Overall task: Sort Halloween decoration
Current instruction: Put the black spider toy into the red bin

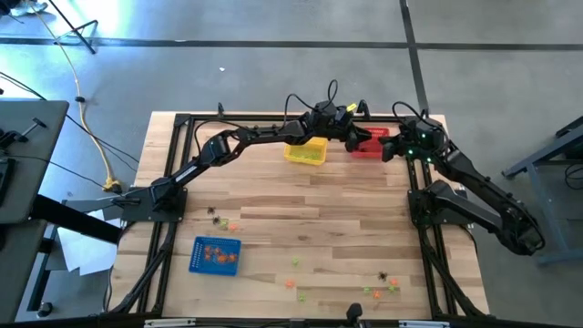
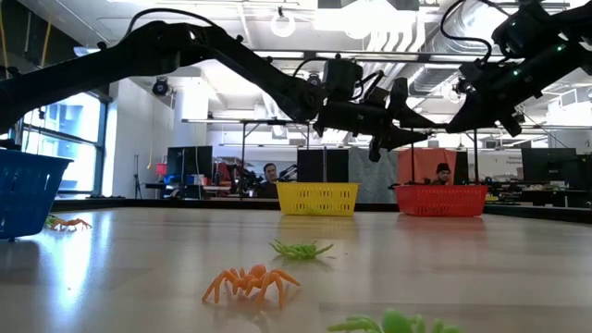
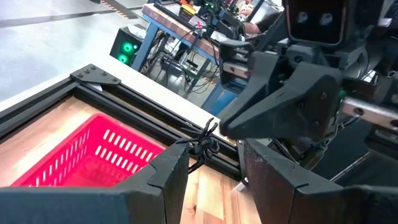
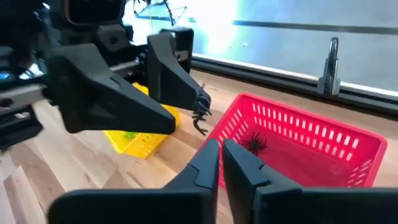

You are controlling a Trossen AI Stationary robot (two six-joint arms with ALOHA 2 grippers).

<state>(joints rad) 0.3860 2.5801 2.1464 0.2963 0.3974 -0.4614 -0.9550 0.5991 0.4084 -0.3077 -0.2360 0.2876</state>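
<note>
The black spider point(image 4: 201, 111) is hanging on to the end of a finger of my open left gripper. Next, my right gripper opens, pulls the spider off and drops it in the red basket point(image 2: 441, 200).
My left gripper point(image 3: 214, 150) stands open near the table's far right, reaching level to the red basket point(image 1: 369, 144), with a black spider trinket point(image 3: 203, 143) at one fingertip. My right gripper point(image 4: 221, 144) is shut and faces it a short way off, touching nothing that I can see. Another black spider point(image 4: 255, 143) lies inside the red basket. The yellow basket point(image 1: 305, 151) holds green trinkets and the blue basket point(image 1: 216, 255) holds orange ones. Loose orange, green and black trinkets point(image 1: 383, 284) lie along the near part of the table. My left gripper has the black spider clinging to the tip of one finger point(image 4: 198, 99), not pinched between the two. The fingers reach level from the table's left. The spider's legs point(image 4: 200, 119) dangle below that tip, clear of the table, beside the red basket's rim.
A black metal frame point(image 1: 182, 123) runs round the tabletop. An orange spider point(image 2: 250, 280) and a green one point(image 2: 301, 248) lie close to the near edge. Bare wood lies between the far baskets and the near trinkets. Two people point(image 2: 270, 173) sit in the room behind.
</note>
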